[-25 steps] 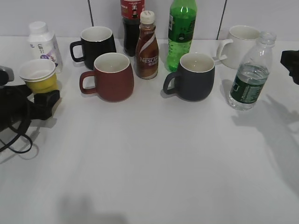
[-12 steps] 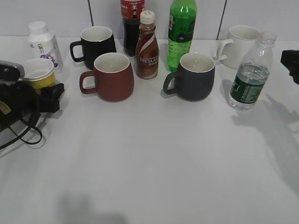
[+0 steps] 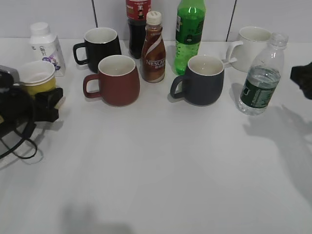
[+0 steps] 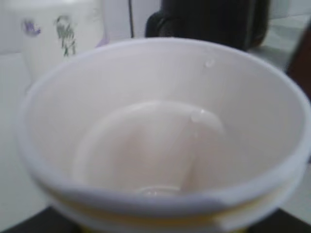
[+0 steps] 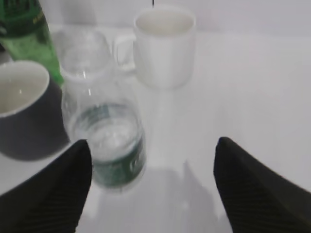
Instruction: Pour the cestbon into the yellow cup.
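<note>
My gripper will tip the cestbon (image 3: 262,78) over the yellow cup, and the cestbon should then pour straight from its opening, because the clear top of the neck (image 3: 278,40) looks uncapped.
The yellow cup (image 3: 38,79), white inside, sits at the far left in my left gripper (image 3: 47,101), which is shut on its lower body. The cup (image 4: 160,131) fills the left wrist view and looks nearly empty; the jaws are hidden under it. The cestbon (image 3: 261,78), a clear bottle with a dark green label and some water, stands upright at the right. My right gripper (image 3: 303,78) is open, just right of it and apart. In the right wrist view the bottle (image 5: 109,145) stands ahead by the left finger of the open jaws (image 5: 155,189).
A red mug (image 3: 116,79), black mug (image 3: 101,45), dark grey mug (image 3: 202,79) and white mug (image 3: 253,41) stand across the back. With them are a brown Nescafe bottle (image 3: 153,48), a green soda bottle (image 3: 189,34), a cola bottle (image 3: 138,22) and a small white bottle (image 3: 45,46).
My left gripper has shifted slightly with the yellow cup, which stays at the far left. My right gripper has edged a little left and down at the right edge. The cestbon has not moved.
</note>
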Robot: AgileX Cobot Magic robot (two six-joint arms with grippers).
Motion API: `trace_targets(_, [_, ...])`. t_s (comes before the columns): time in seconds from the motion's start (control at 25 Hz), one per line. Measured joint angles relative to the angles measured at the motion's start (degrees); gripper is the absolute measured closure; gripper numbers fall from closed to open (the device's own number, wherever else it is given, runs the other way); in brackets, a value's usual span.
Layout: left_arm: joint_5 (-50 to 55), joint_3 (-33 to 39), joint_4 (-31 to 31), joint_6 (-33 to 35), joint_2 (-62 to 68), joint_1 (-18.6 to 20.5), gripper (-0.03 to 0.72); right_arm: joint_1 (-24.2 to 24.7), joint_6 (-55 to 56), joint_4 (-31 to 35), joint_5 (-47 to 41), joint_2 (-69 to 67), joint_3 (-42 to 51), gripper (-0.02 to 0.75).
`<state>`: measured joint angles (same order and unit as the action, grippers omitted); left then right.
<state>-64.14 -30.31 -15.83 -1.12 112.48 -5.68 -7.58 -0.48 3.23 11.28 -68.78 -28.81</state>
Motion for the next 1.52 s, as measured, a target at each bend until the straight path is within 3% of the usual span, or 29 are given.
trace_targets(0.16, [-1.5, 5.0, -4.5, -0.5, -5.9, 0.0, 0.290, -2.7, 2.4, 0.0, -1.9, 0.0, 1.9, 0.152])
trace_targets(0.32, [-2.3, 8.9, -11.3, -6.3, -11.2, 0.0, 0.293, -6.8, 2.6, -0.1, 3.3, 0.0, 6.7, 0.152])
trace_targets(0.56, [-4.7, 9.4, -20.9, -11.8, -14.4, -1.5, 0.293, -7.7, 2.6, -0.1, 20.8, -7.6, 12.1, 0.152])
trace_targets(0.92, [-4.8, 9.4, -22.2, -12.3, -14.5, -11.4, 0.293, -7.7, 2.2, 0.1, 54.6, -32.7, 12.3, 0.135])
trace_targets(1.2, [-4.8, 8.0, -22.6, -12.3, -14.5, -16.4, 0.293, -7.8, 2.1, 0.8, 57.0, -42.1, 8.2, 0.132])
trace_targets(1.52, [-4.9, 4.4, -22.9, -12.3, -14.5, -17.2, 0.293, -7.8, 0.1, 4.6, 57.1, -42.4, 0.6, 0.132])
